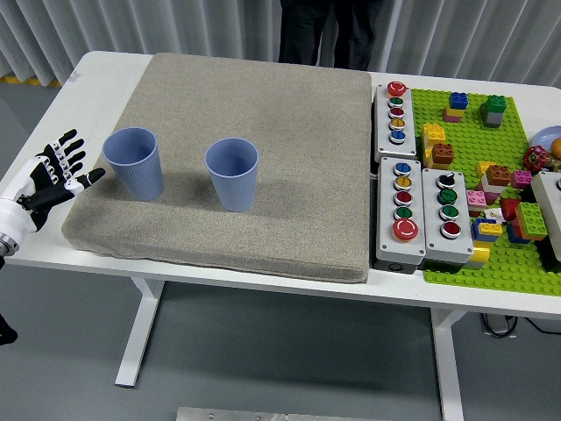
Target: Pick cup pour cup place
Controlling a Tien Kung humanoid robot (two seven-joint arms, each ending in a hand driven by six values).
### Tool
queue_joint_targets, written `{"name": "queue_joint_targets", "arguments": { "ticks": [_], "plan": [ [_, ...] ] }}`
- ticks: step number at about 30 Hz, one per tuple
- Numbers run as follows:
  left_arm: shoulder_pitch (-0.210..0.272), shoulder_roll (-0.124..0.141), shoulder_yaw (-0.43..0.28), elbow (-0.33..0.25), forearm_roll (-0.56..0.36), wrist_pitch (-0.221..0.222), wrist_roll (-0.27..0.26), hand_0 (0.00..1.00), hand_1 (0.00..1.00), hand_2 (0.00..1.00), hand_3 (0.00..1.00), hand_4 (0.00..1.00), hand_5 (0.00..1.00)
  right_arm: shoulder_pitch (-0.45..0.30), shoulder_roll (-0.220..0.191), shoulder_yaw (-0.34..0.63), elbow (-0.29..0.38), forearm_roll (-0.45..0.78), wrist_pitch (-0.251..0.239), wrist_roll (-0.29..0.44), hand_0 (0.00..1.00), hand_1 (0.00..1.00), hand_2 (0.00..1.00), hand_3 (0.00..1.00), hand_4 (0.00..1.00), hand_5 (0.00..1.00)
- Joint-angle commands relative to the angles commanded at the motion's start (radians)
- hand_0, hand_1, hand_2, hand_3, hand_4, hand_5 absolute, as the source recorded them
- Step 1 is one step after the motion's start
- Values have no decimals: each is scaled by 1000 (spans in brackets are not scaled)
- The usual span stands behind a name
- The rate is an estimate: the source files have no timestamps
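Plain blue sides (130, 146) can be seen inside the blue cup (138, 168) by my left hand, but clear water wouldn't hide them. I should expect water to run out when I tilt the cup.
Two blue cups stand upright on the grey mat (263, 105). The left cup (135, 163) is near the mat's left edge; the second cup (232, 174) stands to its right, a little nearer the middle. My left hand (58, 172) comes in from the left edge, fingers spread and holding nothing, its fingertips a short gap left of the left cup. The right hand is out of view.
Three grey button boxes (412, 206) lie right of the mat. A green baseplate (491, 123) with several coloured bricks fills the far right. A person in dark clothes (329, 31) stands at the far side.
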Motion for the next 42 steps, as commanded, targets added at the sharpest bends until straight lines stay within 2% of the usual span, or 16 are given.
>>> {"name": "queue_joint_targets", "arguments": {
  "ticks": [11,21,29,35,42],
  "plan": [
    [-13,-9,26,8,58,11,10,998,998,998,998,983,229,3,1,-3,0,6,-1,0,721,687,730,697,314,308],
    [-47,-24,70,16,68,17,16,998,998,998,998,994,243,4,3,-5,0,12,-2,1,721,687,730,697,315,309],
    [-66,-34,78,34,61,23,14,998,998,998,998,994,245,5,4,-4,0,11,-3,1,721,686,731,697,314,308],
    [-84,-35,94,62,50,27,12,998,998,998,998,995,249,6,3,-8,0,15,-2,1,721,686,730,697,314,308],
    [-127,-45,123,109,32,44,5,998,995,998,998,998,250,4,4,-7,0,11,-2,-1,722,686,730,697,313,309]
  ]
}}
